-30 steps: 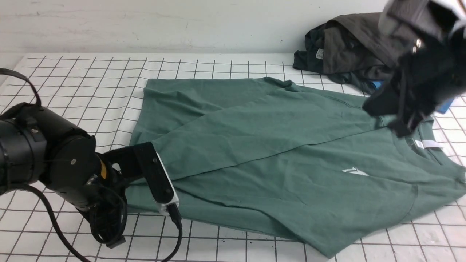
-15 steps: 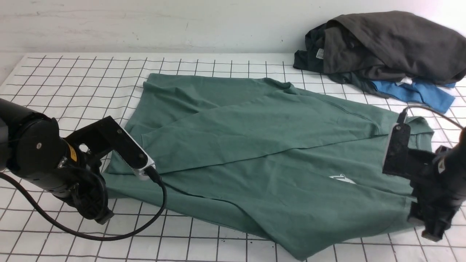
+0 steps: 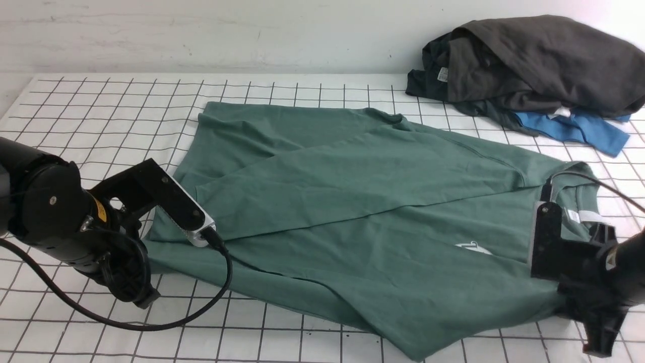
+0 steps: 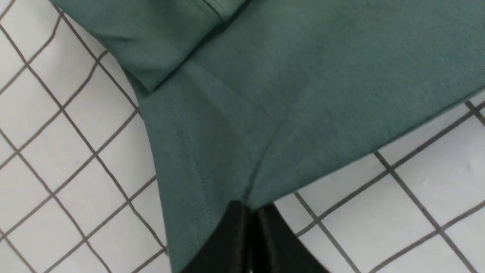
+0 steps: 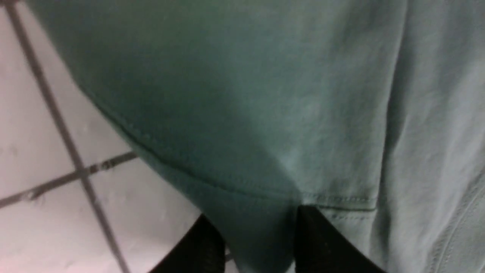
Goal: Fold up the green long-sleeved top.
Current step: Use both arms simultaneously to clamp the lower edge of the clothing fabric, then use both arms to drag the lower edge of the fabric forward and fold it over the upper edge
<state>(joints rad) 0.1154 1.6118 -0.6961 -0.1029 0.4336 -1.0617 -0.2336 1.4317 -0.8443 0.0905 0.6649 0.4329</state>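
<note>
The green long-sleeved top point(image 3: 369, 248) has its near edge sticking out to a slack point point(image 3: 417, 350) between my grippers. It will therefore sag there when I fold it over.
The green long-sleeved top point(image 3: 352, 201) lies spread on the gridded table, with one sleeve folded across its body. Its white chest logo point(image 3: 473, 248) and white neck label point(image 3: 587, 216) are on the right side. My left gripper point(image 3: 135, 292) is at the top's left hem. In the left wrist view it point(image 4: 252, 208) is shut on the hem edge of the top point(image 4: 265, 94). My right gripper point(image 3: 599, 330) is at the top's near right edge. In the right wrist view it point(image 5: 259, 227) is open, with a fold of the green cloth point(image 5: 284, 94) between its fingers.
A pile of dark grey and black garments point(image 3: 529, 65) with a bright blue garment point(image 3: 574, 128) under it lies at the far right. The white gridded table point(image 3: 101, 116) shows bare to the left of the top and along the near edge.
My right arm came down from over the dark pile to the top's near right edge and sank a little lower. My left arm moved left with the hem, and the top shifted left.
</note>
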